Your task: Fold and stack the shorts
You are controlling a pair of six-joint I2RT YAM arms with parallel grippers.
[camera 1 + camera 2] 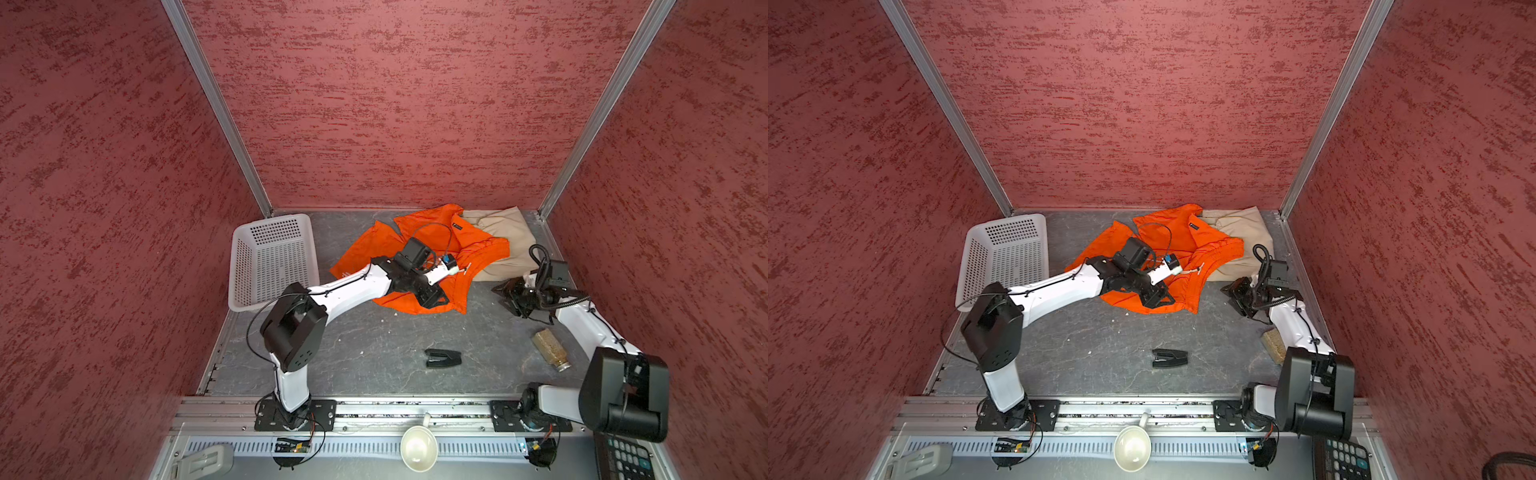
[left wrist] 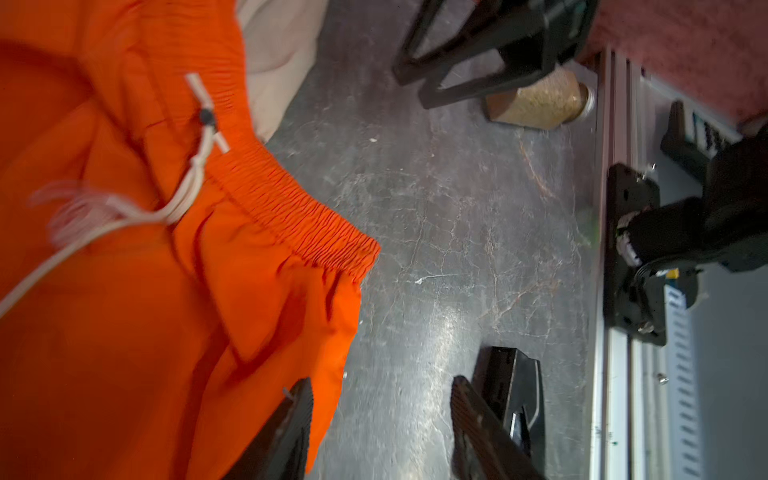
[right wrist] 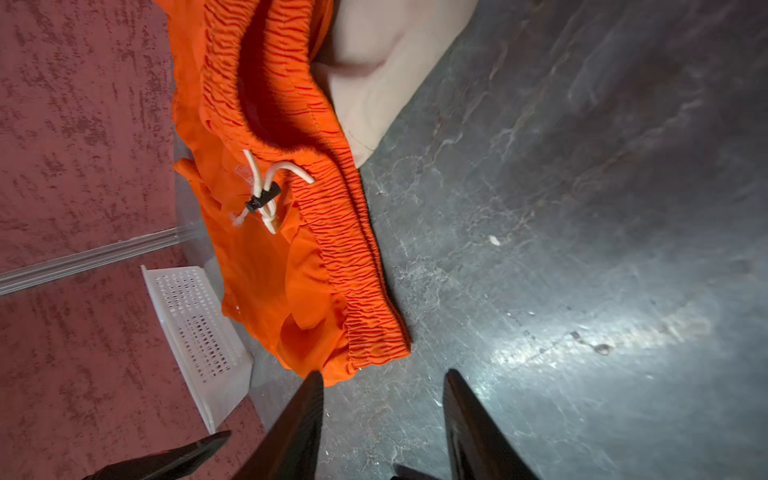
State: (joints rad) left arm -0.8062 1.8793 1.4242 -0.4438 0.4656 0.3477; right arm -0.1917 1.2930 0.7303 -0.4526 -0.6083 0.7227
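The orange shorts lie crumpled on top of the beige shorts, so the robot's right gripper should grab the waist's near corner [image 1: 461,305] and lift the orange shorts away before folding.
The orange shorts [image 1: 478,249] [image 1: 1212,249] lie crumpled at the back middle of the table, their elastic waist [image 2: 291,208] [image 3: 345,232] and white drawstring [image 3: 266,183] facing the right side. They partly cover the beige shorts [image 1: 505,237] [image 1: 1239,230] in the back right corner. My left gripper [image 1: 436,300] [image 2: 381,386] hovers open at the near edge of the orange cloth; one finger is over the fabric and nothing is between the jaws. Open too, my right gripper [image 1: 503,296] [image 3: 384,374] is over bare table just off the waist's near corner.
A white perforated basket [image 1: 270,257] stands at the back left. A small black clip-like object [image 1: 442,358] lies on the table's near middle. A jar of grains [image 1: 550,349] lies beside the right arm. A white mug [image 1: 417,449] and a calculator [image 1: 623,457] sit past the front rail.
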